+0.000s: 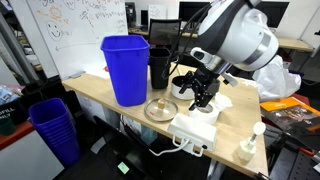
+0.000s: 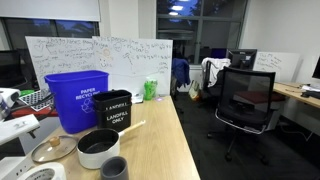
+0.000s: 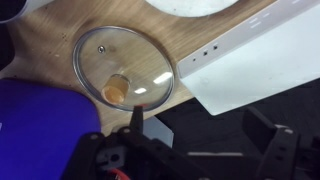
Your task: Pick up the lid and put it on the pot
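My gripper should move over the tan knob before it goes down and closes, because the lid's tan knob (image 3: 115, 90) is outside its open fingers, toward the blue bin.
The lid (image 3: 123, 68) is a clear glass disc with a metal rim and a tan knob. It lies flat on the wooden table, near the front edge in an exterior view (image 1: 160, 110), and left of the pot in an exterior view (image 2: 50, 150). The pot (image 2: 97, 150) is low and white with a dark inside, and it stands uncovered in front of the black container. My gripper (image 3: 210, 135) is open and empty. In the wrist view one finger is at the lid's rim and the other is out past the table edge. In an exterior view the gripper (image 1: 203, 95) hangs just right of the lid.
A tall blue bin (image 1: 126, 68) and a black cylindrical container (image 1: 159, 66) stand behind the lid. A white power strip (image 1: 195, 125) lies to its right at the table edge, also in the wrist view (image 3: 240, 60). A small black cup (image 2: 113, 170) and a white tape roll (image 2: 35, 175) sit near the pot.
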`<action>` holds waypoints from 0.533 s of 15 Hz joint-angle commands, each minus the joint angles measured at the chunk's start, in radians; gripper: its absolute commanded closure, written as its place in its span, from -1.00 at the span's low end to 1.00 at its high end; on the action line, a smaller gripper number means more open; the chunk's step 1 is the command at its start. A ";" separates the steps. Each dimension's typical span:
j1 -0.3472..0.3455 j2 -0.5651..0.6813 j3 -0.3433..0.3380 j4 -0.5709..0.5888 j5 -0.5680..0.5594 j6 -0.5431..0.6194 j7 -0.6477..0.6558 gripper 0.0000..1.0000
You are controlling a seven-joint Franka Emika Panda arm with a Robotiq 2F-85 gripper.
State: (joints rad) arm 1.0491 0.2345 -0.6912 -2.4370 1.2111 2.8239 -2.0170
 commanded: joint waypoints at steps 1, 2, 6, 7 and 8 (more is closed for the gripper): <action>-0.010 0.045 0.013 0.033 0.051 -0.001 -0.034 -1.00; -0.019 0.091 0.024 0.064 0.086 -0.001 -0.057 -1.00; -0.026 0.145 0.032 0.100 0.104 -0.001 -0.060 -1.00; -0.028 0.144 0.032 0.100 0.104 -0.001 -0.060 -1.00; -0.028 0.143 0.032 0.100 0.104 -0.001 -0.060 -1.00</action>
State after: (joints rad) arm 1.0211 0.3776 -0.6592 -2.3371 1.3152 2.8224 -2.0767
